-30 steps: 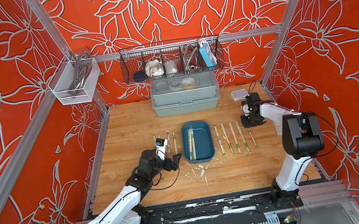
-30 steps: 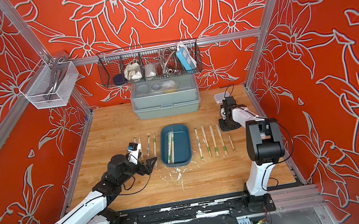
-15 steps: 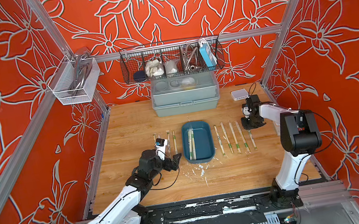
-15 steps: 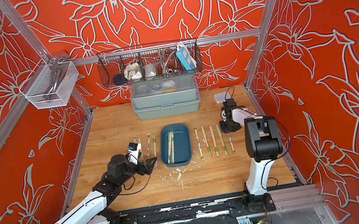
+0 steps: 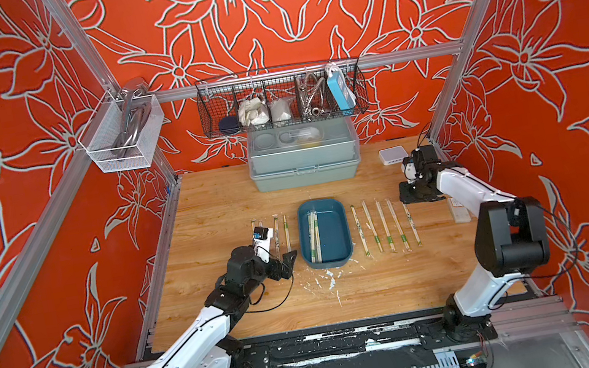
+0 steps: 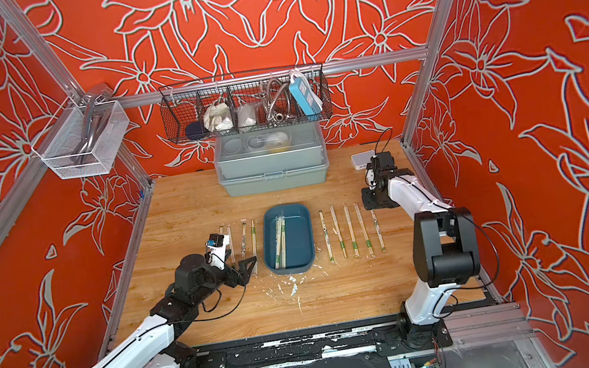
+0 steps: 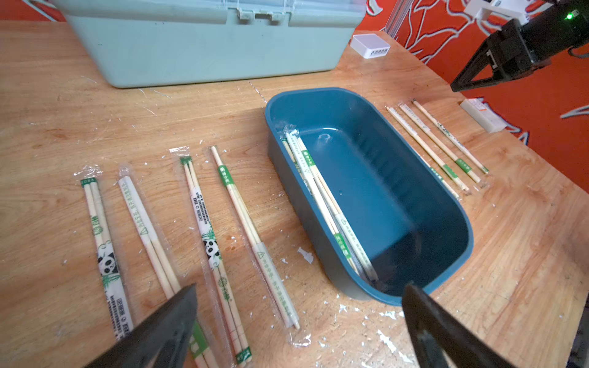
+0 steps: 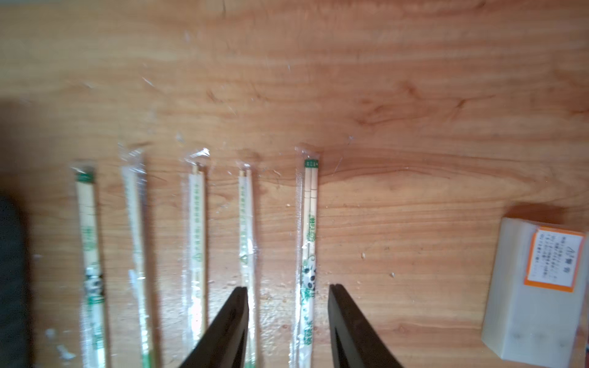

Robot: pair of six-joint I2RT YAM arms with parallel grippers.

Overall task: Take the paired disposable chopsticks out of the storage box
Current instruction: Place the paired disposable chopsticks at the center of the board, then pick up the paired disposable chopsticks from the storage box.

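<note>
The remaining wrapped chopsticks (image 5: 314, 238) are lying along the storage box's side next to my left gripper, so I should use my left gripper to lift one pair out by its far half (image 5: 313, 223).
The dark blue storage box (image 5: 335, 226) (image 6: 299, 236) (image 7: 398, 204) sits mid-table. A small bundle of wrapped chopsticks (image 5: 313, 236) (image 7: 322, 197) lies along its left wall. Several more pairs lie in rows on the wood to its left (image 5: 277, 235) (image 7: 208, 235) and right (image 5: 383, 225). My left gripper (image 5: 288, 262) (image 7: 299, 286) hangs open and empty at the box's front left corner. My right gripper (image 5: 413, 196) (image 8: 287, 287) stands open over the far end of the rightmost pair (image 8: 309, 242), which lies flat between its fingers.
A grey-green lidded box (image 5: 304, 159) stands at the back under a black wire basket (image 5: 281, 101). A white mesh basket (image 5: 121, 134) hangs on the left wall. A small white device (image 5: 392, 155) and a white block (image 5: 459, 209) (image 8: 538, 286) lie at the right.
My right gripper's jaws have parted and let go of the rightmost pair, which now lies on the table. The left arm has not moved.
</note>
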